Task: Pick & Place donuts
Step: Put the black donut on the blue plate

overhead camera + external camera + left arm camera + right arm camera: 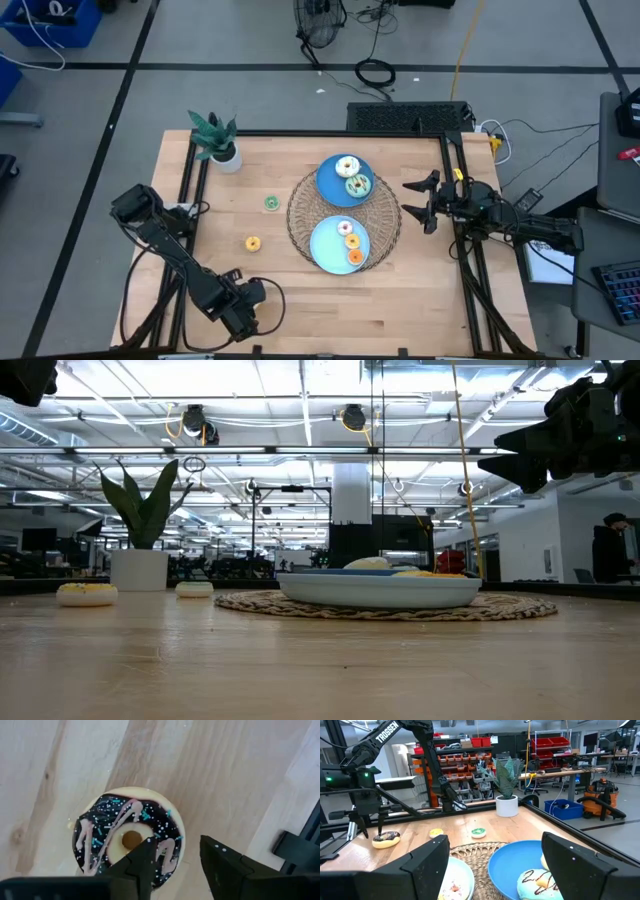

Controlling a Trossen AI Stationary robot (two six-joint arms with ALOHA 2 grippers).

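My left gripper should shift a little sideways and put one finger down into the donut's hole [132,840] before it closes, because that finger now ends over the chocolate donut's ring [162,829].
A chocolate-iced donut [125,837] with pink stripes and teal sprinkles lies flat on the table near its left near corner. My left gripper [177,842] is open and points down over it, one finger above the ring next to the hole, the other past its rim. In the high view this gripper [240,310] hides the donut. An orange donut [252,243] and a green donut [271,203] lie on the bare table. The far blue plate [325,175] holds a white donut [347,166] and a teal donut [358,185]. The near plate [320,250] holds three more. My right gripper [412,200] waits open to the right of the plates. My left gripper points down over the chocolate donut [386,839], and one finger [380,826] ends right at the top of the ring. I cannot tell whether it touches the icing. The donut lies flat on the table.
Both plates sit on a round woven mat [300,215] at the table's middle. A potted plant [218,140] stands at the far left corner. Black frame rails run along the left and right table edges. Bare wood lies along the near edge.
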